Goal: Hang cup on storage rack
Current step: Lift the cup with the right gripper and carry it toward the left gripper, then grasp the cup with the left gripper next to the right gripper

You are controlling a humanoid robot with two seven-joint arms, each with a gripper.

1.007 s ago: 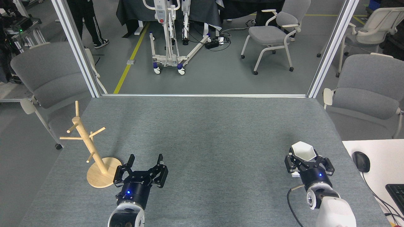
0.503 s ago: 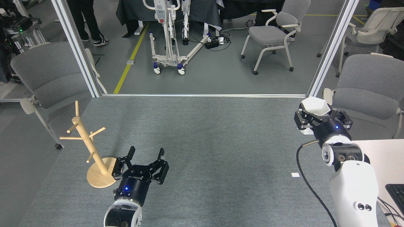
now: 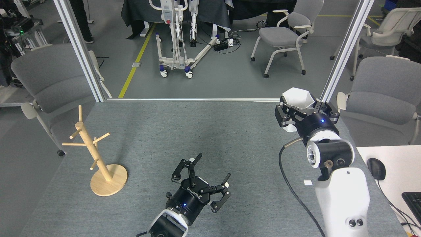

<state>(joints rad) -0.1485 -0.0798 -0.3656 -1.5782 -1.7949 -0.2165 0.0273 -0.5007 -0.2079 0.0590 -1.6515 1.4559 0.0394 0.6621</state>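
Observation:
The storage rack [image 3: 93, 148] has a tall post that stands on a small round base [image 3: 109, 180]. The rack should lean and settle back when I push the cup onto a peg.
The white faceted cup [image 3: 297, 98] is held up in the air at the right, rim downward, with my right gripper [image 3: 302, 110] shut on it above the far right part of the grey table [image 3: 210, 131]. The wooden storage rack [image 3: 95, 154] stands on its round base at the table's left, its slanted pegs bare. My left gripper [image 3: 210, 171] is open near the front middle of the table, pointing up and to the right, with nothing between its fingers.
A small white tag [image 3: 308, 182] lies on the table at the right. A white desk with a mouse [image 3: 376, 168] and keyboard [image 3: 412, 202] adjoins the right edge. Grey chairs [image 3: 49, 79] stand beside the table on both sides.
My right gripper has carried the cup up and then leftward. My left gripper swung from beside the rack's base toward the table's middle, staying open.

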